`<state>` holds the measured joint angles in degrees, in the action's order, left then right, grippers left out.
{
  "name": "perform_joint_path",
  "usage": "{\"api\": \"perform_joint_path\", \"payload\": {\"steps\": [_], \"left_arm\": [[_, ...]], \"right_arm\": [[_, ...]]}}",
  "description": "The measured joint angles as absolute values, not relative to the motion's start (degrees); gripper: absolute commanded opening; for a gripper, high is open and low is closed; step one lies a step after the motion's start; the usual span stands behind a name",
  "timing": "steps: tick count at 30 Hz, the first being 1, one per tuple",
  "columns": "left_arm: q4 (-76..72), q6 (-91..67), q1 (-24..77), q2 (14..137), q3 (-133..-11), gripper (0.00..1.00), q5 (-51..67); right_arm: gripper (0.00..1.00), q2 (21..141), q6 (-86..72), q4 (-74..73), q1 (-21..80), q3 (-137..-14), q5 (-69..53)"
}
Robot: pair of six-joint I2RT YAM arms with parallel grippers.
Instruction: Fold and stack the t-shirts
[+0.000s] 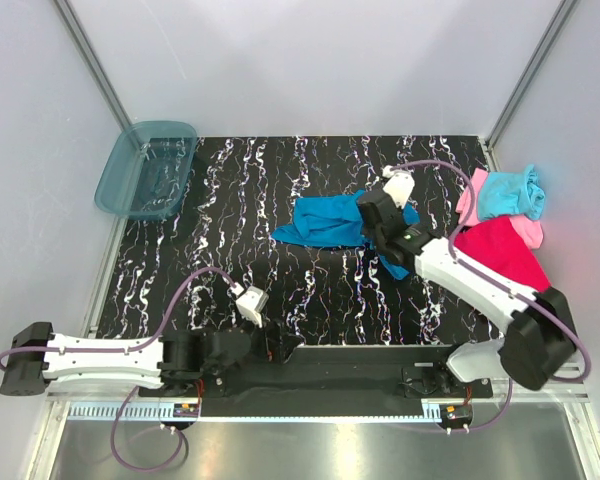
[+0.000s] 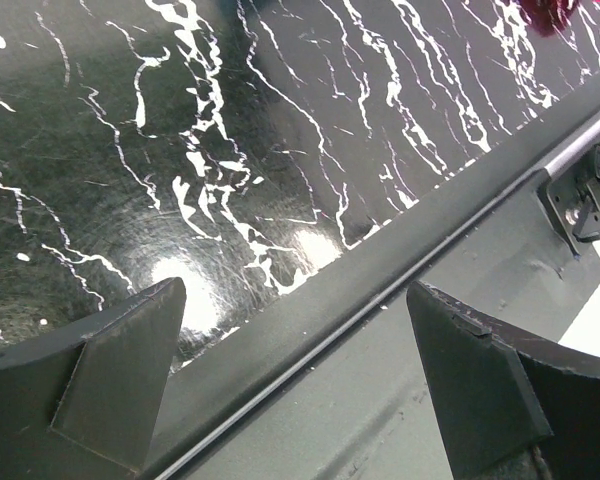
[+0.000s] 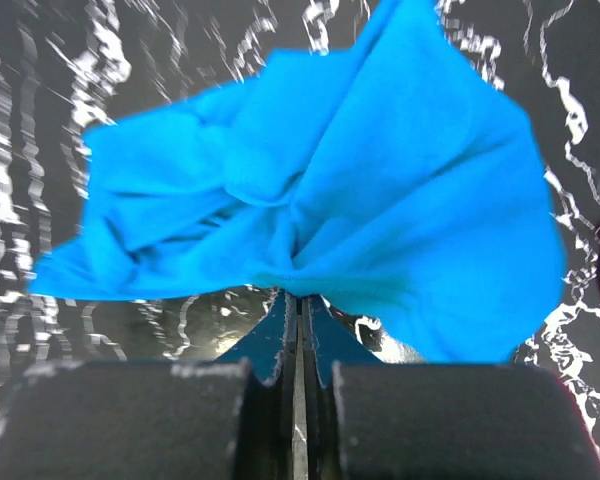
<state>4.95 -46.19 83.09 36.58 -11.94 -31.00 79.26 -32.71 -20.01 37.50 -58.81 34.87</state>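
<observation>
I should hold on where the blue t-shirt bunches point(image 3: 288, 240) at my right gripper, because its other end point(image 1: 304, 210) is lying loose and my left gripper will pull that end at the same time.
A medium blue t-shirt point(image 1: 325, 220) lies crumpled at the middle of the black marbled table point(image 1: 280, 270). My right gripper point(image 1: 372, 212) is shut on its right edge; the right wrist view shows the jaws pinched together on the blue cloth point(image 3: 310, 190), which hangs bunched in front. A magenta-red t-shirt point(image 1: 500, 252), a light pink one point(image 1: 468, 203) and a light aqua one point(image 1: 508, 192) lie heaped at the right edge. My left gripper point(image 1: 250, 303) is open and empty near the table's front edge; its fingers point(image 2: 120, 370) frame bare table.
A translucent teal plastic bin point(image 1: 146, 168) stands at the far left corner. The black base rail point(image 2: 380, 330) of the arms runs along the near edge. White walls enclose the table on three sides.
</observation>
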Motion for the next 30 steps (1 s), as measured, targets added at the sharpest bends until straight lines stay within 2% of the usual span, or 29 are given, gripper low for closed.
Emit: {"api": "perform_joint_path", "payload": {"steps": [5,11,13,22,30], "left_arm": [[6.8,-46.6,83.1,38.4,-12.8,0.99,-35.0],[7.2,-43.0,81.4,43.9,-19.7,0.99,-42.0],[6.3,-41.1,78.2,46.3,-23.0,0.99,-42.1],[-2.9,-35.2,51.1,62.7,-35.6,0.99,-30.6],[-6.5,-32.8,43.2,89.3,-48.1,0.99,-22.4]], "right_arm": [[0.0,74.6,-31.9,-21.4,37.5,-59.9,35.1],[0.0,71.8,-30.9,-22.9,37.5,-60.6,37.1],[0.0,70.4,-30.7,-23.2,37.5,-60.9,38.0],[0.0,64.6,-29.4,-23.4,37.5,-62.5,40.1],[0.0,60.7,-29.3,-21.8,37.4,-57.4,41.1]]}}
